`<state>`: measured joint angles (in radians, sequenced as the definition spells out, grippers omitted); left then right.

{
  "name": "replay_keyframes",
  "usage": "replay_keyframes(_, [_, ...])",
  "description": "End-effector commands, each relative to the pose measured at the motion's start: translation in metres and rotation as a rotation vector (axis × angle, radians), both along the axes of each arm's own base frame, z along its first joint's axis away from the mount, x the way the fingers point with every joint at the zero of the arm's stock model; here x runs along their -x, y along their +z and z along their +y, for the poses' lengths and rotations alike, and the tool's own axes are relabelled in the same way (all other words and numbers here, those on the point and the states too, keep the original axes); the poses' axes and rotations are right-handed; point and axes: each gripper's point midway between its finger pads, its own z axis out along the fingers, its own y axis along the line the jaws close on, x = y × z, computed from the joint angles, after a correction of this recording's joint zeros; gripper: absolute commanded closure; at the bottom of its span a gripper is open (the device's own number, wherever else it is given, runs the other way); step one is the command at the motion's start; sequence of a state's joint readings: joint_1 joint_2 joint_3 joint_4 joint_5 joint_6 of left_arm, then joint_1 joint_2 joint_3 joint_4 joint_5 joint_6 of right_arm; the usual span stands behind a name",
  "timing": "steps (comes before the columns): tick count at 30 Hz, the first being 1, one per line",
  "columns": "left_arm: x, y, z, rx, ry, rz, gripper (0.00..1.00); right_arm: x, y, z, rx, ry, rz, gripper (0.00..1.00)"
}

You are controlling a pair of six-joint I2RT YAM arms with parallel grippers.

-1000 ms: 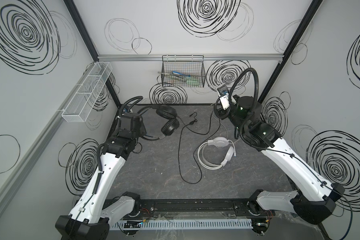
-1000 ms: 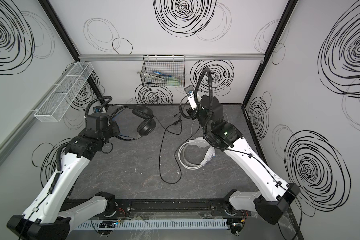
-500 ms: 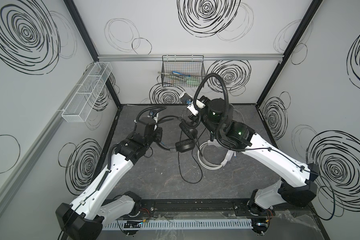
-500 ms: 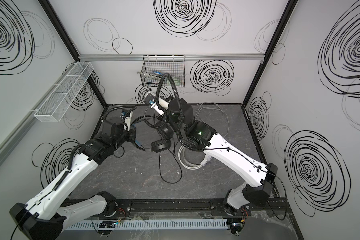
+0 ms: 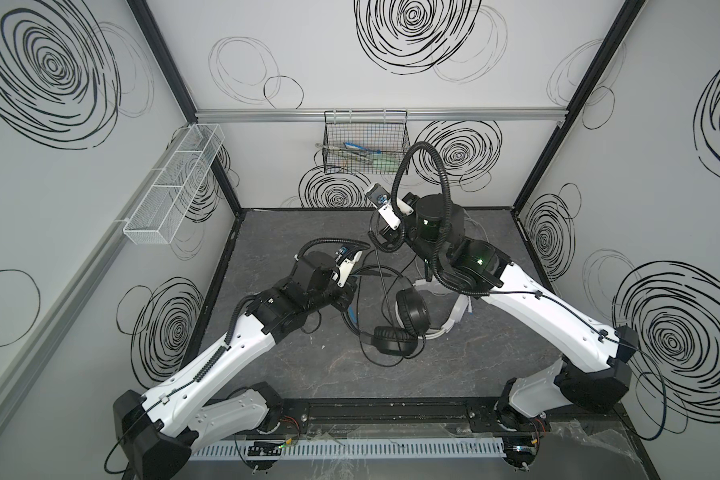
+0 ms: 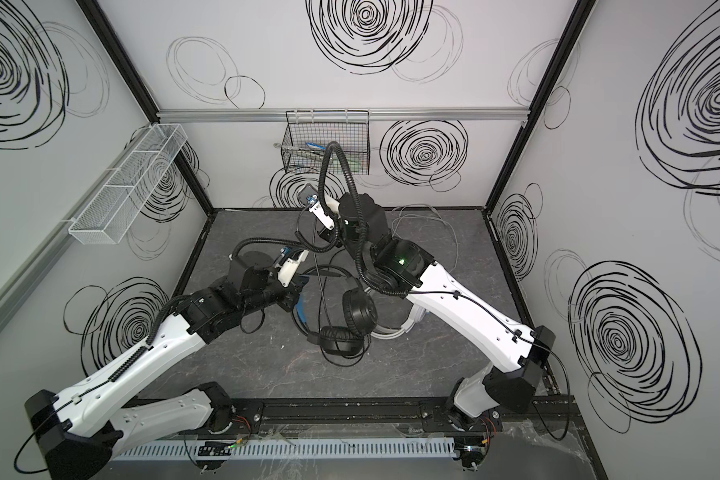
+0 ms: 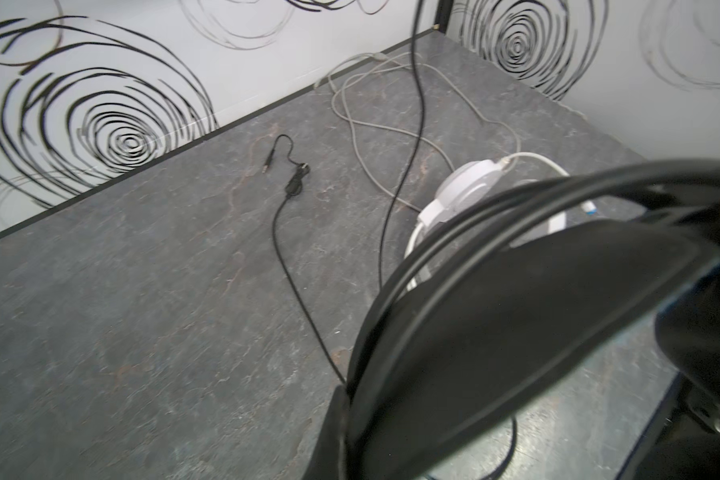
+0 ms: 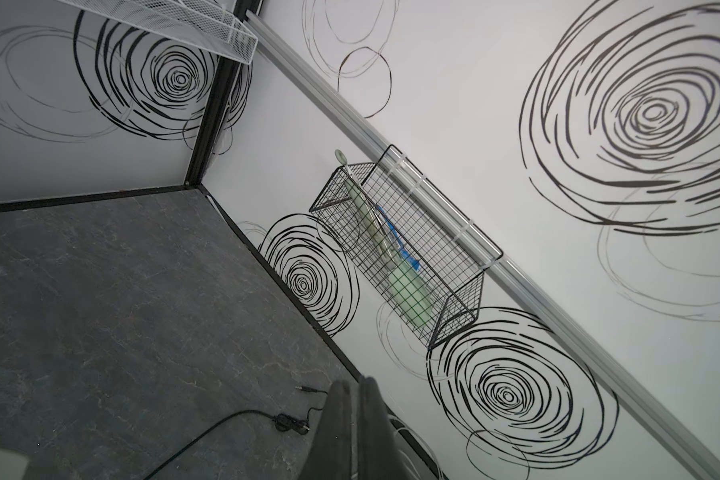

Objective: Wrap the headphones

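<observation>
The black cable's raised strand (image 5: 382, 270) lies across the headband, so my right gripper keeps pulling the strand to the headband's far side (image 5: 410, 256) and lets go of it there.
The black headphones (image 5: 411, 309) (image 6: 358, 311) hang over the middle of the floor. My left gripper (image 5: 347, 300) (image 6: 295, 297) (image 7: 346, 415) is shut on their headband (image 7: 516, 332), which shows blue on the inside. Turns of thin black cable (image 7: 454, 232) lie along the band. One strand (image 5: 385, 286) (image 6: 321, 286) rises to my right gripper (image 5: 378, 243) (image 6: 317, 243) (image 8: 356, 428), which is raised and shut, apparently pinching it. The white headphones (image 5: 454, 311) (image 6: 412, 320) (image 7: 466, 187) lie on the floor beside the black pair, partly under the right arm.
The black cable's inline control (image 7: 294, 183) and plug (image 7: 267, 166) rest on the floor near the back wall. Loose white cable (image 7: 350, 95) (image 6: 425, 212) sprawls at the back right. A black wire basket (image 5: 364, 145) hangs on the back wall, a white mesh shelf (image 5: 175, 183) on the left wall.
My left arm has carried the black headphones from the back left to the middle. The right arm swung from the back right toward the centre, and the cable strand now runs up to it.
</observation>
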<state>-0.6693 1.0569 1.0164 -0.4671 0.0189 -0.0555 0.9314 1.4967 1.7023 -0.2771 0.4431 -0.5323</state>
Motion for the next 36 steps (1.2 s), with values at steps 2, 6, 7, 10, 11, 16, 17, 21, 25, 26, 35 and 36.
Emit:
replay_keyframes(2, [0.017,0.049,-0.032,0.211,-0.095,-0.066,1.0,-0.012,-0.01,-0.008,-0.073,-0.006,0.093,1.0])
replay_keyframes(6, [0.027,0.062,-0.047,0.252,-0.134,-0.069,1.0,-0.02,-0.013,-0.016,-0.113,-0.015,0.134,1.0])
replay_keyframes(7, [0.03,0.066,-0.05,0.259,-0.146,-0.07,1.0,-0.022,-0.014,-0.017,-0.12,-0.017,0.14,0.99])
replay_keyframes(10, [0.037,0.08,-0.057,0.284,-0.184,-0.077,1.0,-0.026,-0.017,-0.02,-0.134,-0.021,0.155,0.99])
replay_keyframes(11, [0.04,0.086,-0.06,0.296,-0.202,-0.08,1.0,-0.027,-0.016,-0.021,-0.143,-0.021,0.16,0.98])
replay_keyframes(16, [0.055,0.115,-0.072,0.359,-0.29,-0.08,1.0,-0.034,-0.018,-0.027,-0.19,-0.019,0.193,0.95])
replay_keyframes(17, [0.058,0.121,-0.073,0.369,-0.304,-0.082,1.0,-0.034,-0.018,-0.028,-0.196,-0.017,0.198,0.94])
replay_keyframes(21, [0.069,0.144,-0.079,0.418,-0.354,-0.087,1.0,-0.037,-0.021,-0.031,-0.211,-0.022,0.209,0.91])
replay_keyframes(25, [0.079,0.164,-0.082,0.479,-0.398,-0.085,1.0,-0.039,-0.022,-0.033,-0.246,-0.012,0.229,0.89])
replay_keyframes(26, [0.081,0.169,-0.082,0.492,-0.41,-0.085,1.0,-0.041,-0.022,-0.033,-0.255,-0.009,0.235,0.88])
replay_keyframes(35, [0.09,0.215,-0.082,0.656,-0.466,-0.118,1.0,-0.042,-0.017,-0.032,-0.317,0.031,0.256,0.84])
replay_keyframes(36, [0.09,0.22,-0.082,0.67,-0.468,-0.125,1.0,-0.043,-0.016,-0.033,-0.324,0.03,0.259,0.84])
